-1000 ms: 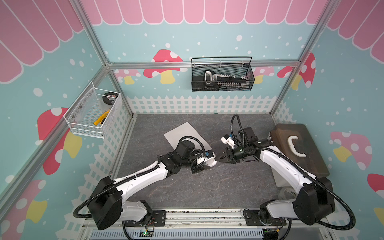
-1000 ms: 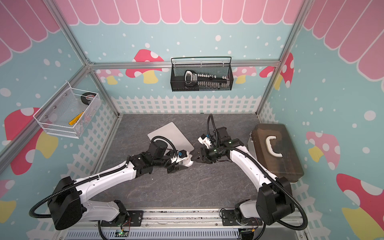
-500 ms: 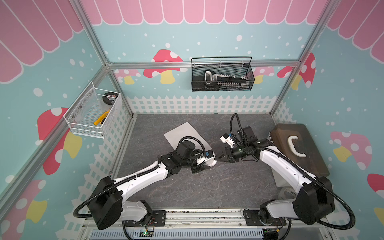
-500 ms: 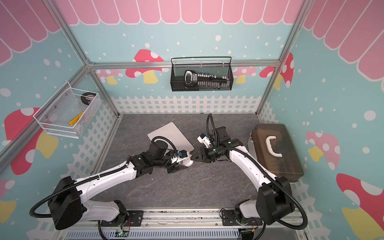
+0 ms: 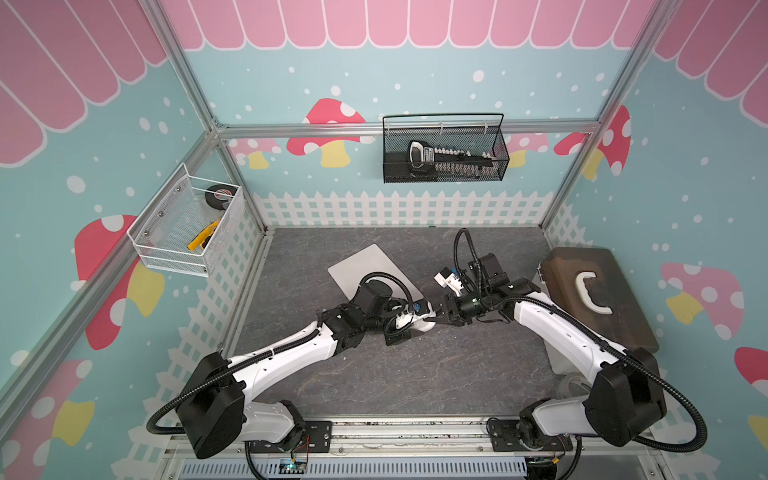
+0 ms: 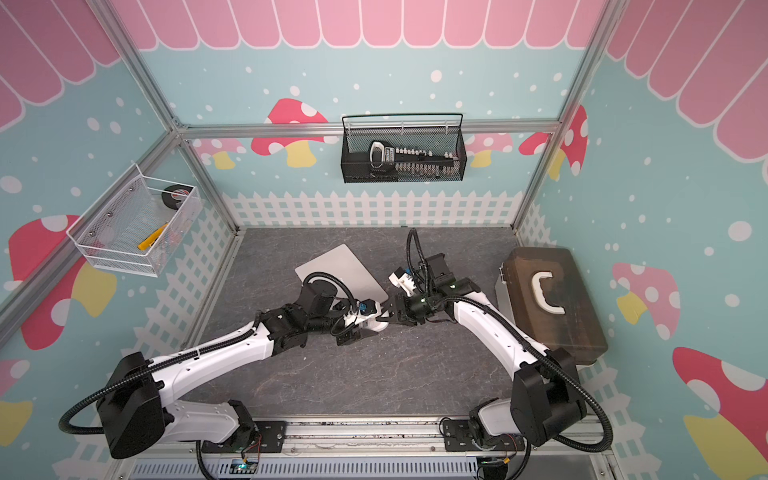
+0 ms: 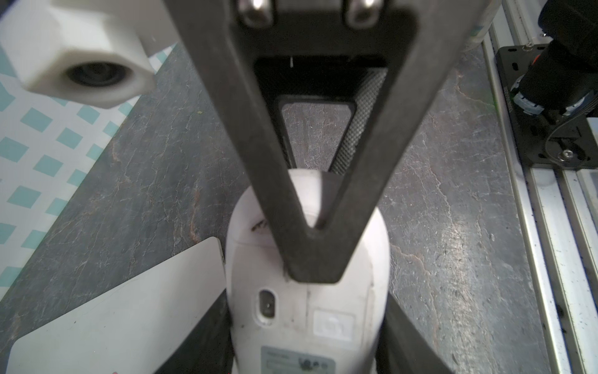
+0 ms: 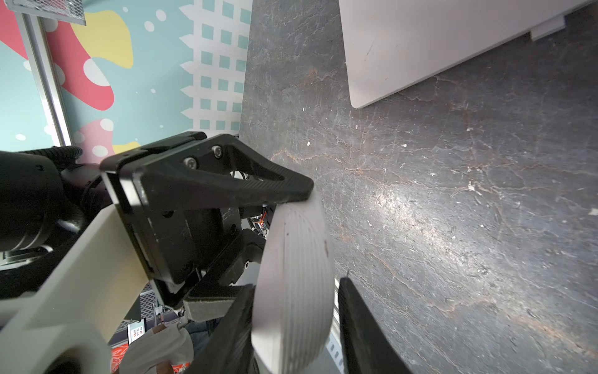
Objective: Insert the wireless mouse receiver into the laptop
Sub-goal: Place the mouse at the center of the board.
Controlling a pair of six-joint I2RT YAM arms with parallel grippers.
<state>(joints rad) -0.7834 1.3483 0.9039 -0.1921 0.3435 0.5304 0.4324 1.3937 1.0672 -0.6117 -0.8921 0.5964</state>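
Note:
The receiver is already in the laptop's edge [image 8: 548, 28], so next my left gripper leaves the mouse to my right gripper, which will put it down next to the laptop.
My left gripper [image 5: 422, 323] is shut on the white mouse [image 7: 349, 291] and holds it above the table, underside toward the left wrist camera. My right gripper [image 8: 296, 285] straddles the mouse's [image 8: 297, 259] free end. One of its fingers [image 7: 310, 252] lies across the underside, and a thin gap shows at the other finger [image 8: 359, 323]. The silver laptop [image 5: 365, 266] lies shut on the table just behind both grippers, and its corner shows in the wrist views [image 7: 113, 307] [image 8: 437, 42]. The wireless mouse receiver sticks out of the laptop's edge.
A brown case [image 5: 598, 291] with a white handle stands at the right edge. A black wire basket [image 5: 444, 149] hangs on the back wall. A white mesh basket [image 5: 187, 224] hangs on the left wall. White picket walls ring the grey table [image 5: 415, 374].
My right gripper has edged left onto the mouse's end. The left arm and the mouse have stayed still.

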